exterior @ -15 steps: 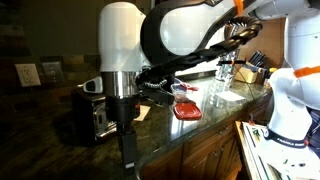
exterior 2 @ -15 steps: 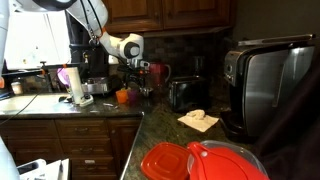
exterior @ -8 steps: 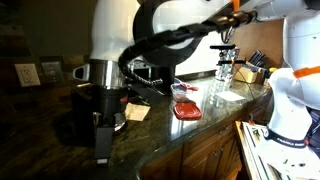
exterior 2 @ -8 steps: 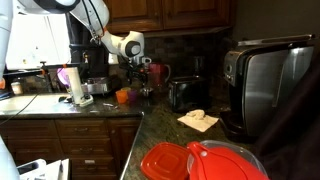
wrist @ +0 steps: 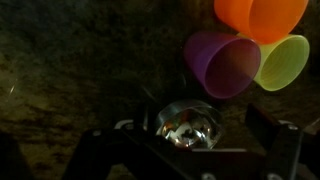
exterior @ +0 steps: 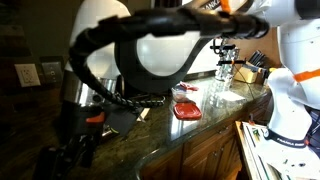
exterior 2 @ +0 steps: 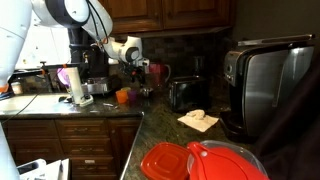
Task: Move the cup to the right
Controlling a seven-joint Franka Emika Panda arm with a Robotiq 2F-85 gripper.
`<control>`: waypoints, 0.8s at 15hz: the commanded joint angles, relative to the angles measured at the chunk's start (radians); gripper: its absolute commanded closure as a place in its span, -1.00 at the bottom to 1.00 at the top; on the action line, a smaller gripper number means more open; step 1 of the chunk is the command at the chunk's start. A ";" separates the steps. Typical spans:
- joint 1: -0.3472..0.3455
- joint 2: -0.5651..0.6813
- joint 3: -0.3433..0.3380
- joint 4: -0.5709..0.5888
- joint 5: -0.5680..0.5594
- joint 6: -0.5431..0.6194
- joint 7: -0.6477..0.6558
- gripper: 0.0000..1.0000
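My gripper's open fingers are above the shiny metal dome (wrist: 189, 126), with the purple cup beyond them, so they should shift over and pinch the purple cup's rim (wrist: 209, 84).
In the wrist view the purple cup (wrist: 222, 62) stands upright on the dark stone counter, its mouth facing the camera. An orange cup (wrist: 262, 14) and a yellow-green cup (wrist: 284, 60) touch it. My gripper (wrist: 185, 150) is open and empty, with its dark fingers spread at the lower left and lower right. The cup is above and to the right of the fingers, not between them. A shiny metal bowl (wrist: 188, 122) sits beneath the fingers. In an exterior view the gripper (exterior 2: 142, 65) hovers above the cups.
An orange cup (exterior 2: 123, 96), a black toaster (exterior 2: 185, 93), a napkin (exterior 2: 198, 120), red lids (exterior 2: 200, 160) and a large black appliance (exterior 2: 270, 90) stand on the counter. A paper towel roll (exterior 2: 77, 85) is by the sink. Clear glasses (exterior: 225, 72) and red lids (exterior: 186, 110) show behind the arm.
The arm has swung across an exterior view toward the left and now fills most of it. In the other view the gripper has shifted slightly left.
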 commanded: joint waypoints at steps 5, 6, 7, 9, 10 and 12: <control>0.029 0.048 -0.037 0.051 -0.017 -0.033 0.056 -1.00; 0.039 0.066 -0.053 0.067 -0.025 -0.051 0.095 -1.00; 0.042 0.084 -0.059 0.079 -0.022 -0.065 0.116 -1.00; 0.044 0.114 -0.064 0.104 -0.008 -0.101 0.141 -1.00; 0.047 0.128 -0.066 0.117 -0.006 -0.113 0.151 -1.00; 0.049 0.158 -0.055 0.155 -0.002 -0.137 0.131 -1.00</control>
